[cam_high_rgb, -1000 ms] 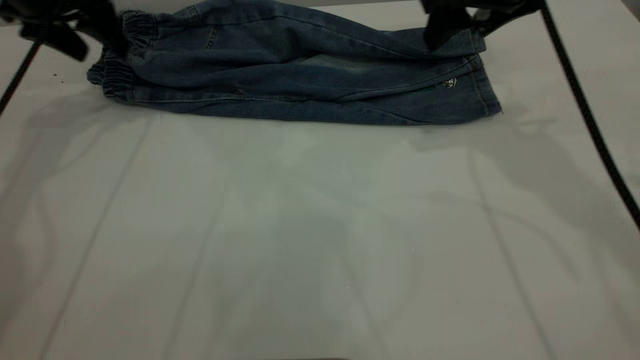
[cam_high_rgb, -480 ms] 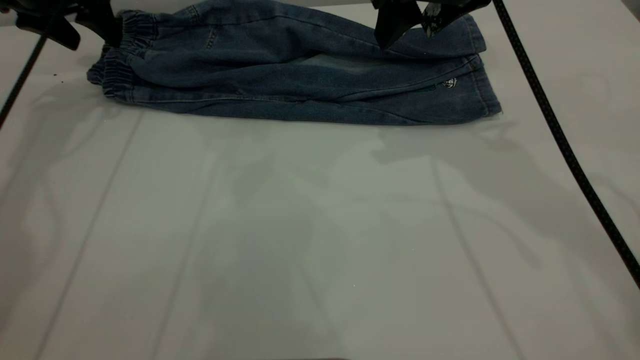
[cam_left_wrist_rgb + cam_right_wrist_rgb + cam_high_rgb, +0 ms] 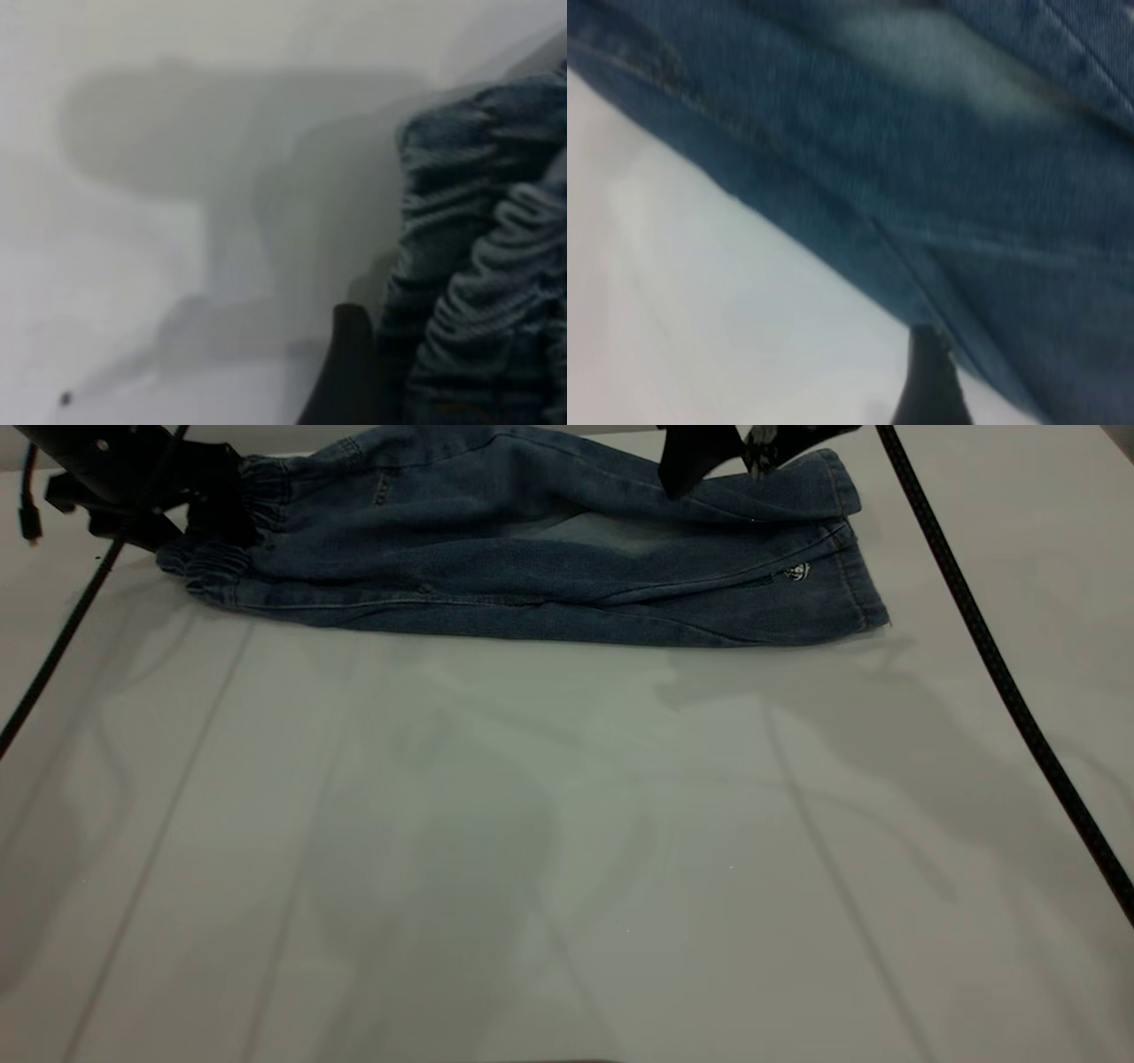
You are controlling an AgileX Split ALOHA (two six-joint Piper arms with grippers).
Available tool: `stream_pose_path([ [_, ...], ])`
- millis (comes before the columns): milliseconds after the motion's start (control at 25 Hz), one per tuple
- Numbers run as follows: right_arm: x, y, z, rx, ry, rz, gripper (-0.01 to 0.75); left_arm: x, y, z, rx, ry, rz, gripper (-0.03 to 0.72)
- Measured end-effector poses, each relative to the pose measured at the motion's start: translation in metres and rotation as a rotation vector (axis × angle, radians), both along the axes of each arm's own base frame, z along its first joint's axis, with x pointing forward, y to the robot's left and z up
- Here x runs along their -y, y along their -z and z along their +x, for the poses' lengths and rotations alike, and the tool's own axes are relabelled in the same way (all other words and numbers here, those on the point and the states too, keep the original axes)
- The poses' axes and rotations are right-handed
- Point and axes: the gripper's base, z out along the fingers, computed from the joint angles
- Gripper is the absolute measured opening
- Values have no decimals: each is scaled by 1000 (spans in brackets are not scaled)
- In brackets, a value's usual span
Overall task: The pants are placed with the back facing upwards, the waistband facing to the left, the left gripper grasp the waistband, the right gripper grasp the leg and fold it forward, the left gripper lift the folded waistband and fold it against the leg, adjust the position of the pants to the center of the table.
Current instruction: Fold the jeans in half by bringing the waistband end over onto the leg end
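Observation:
The ruched waistband layers [image 3: 216, 568] lie together, so I expect both to come up bunched when the robot lifts the waistband, while the leg hem [image 3: 863, 579] stays flat.
The dark-blue denim pants [image 3: 532, 558] lie folded lengthwise along the far side of the white table [image 3: 549, 850]. The ruched waistband [image 3: 213, 571] is at the left and the leg [image 3: 824, 593] hem at the right, with a small print [image 3: 797, 572] showing near it. My left gripper [image 3: 213, 505] presses against the far part of the waistband [image 3: 478, 266], which fills one side of the left wrist view. My right gripper [image 3: 722, 460] hovers open just above the upper leg layer, holding nothing. In the right wrist view one fingertip [image 3: 926, 381] sits beside the denim edge [image 3: 904, 266].
Black cables run down both sides, one at the left [image 3: 53, 664] and one at the right [image 3: 1001, 673]. Wide bare tabletop stretches in front of the pants toward the near edge.
The right gripper shifted left, staying above the leg. The left gripper moved right and down onto the waistband, pushing its far part rightward.

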Motion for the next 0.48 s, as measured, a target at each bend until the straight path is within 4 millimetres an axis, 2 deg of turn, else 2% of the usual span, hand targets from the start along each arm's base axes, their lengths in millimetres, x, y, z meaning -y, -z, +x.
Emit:
stream_pose_path([
  [160,-4,-4,4,61,29,31,435,1,5,3,15,-45,-50,529],
  [240,-8,-7,5,106,37,43,435,2,6,4,23,-57,-63,500],
  [360,-15,-9,8,177,50,57,435,2,6,4,22,-64,-76,395],
  [480,-20,-3,12,231,66,64,435,3,7,4,19,-67,-83,226],
])
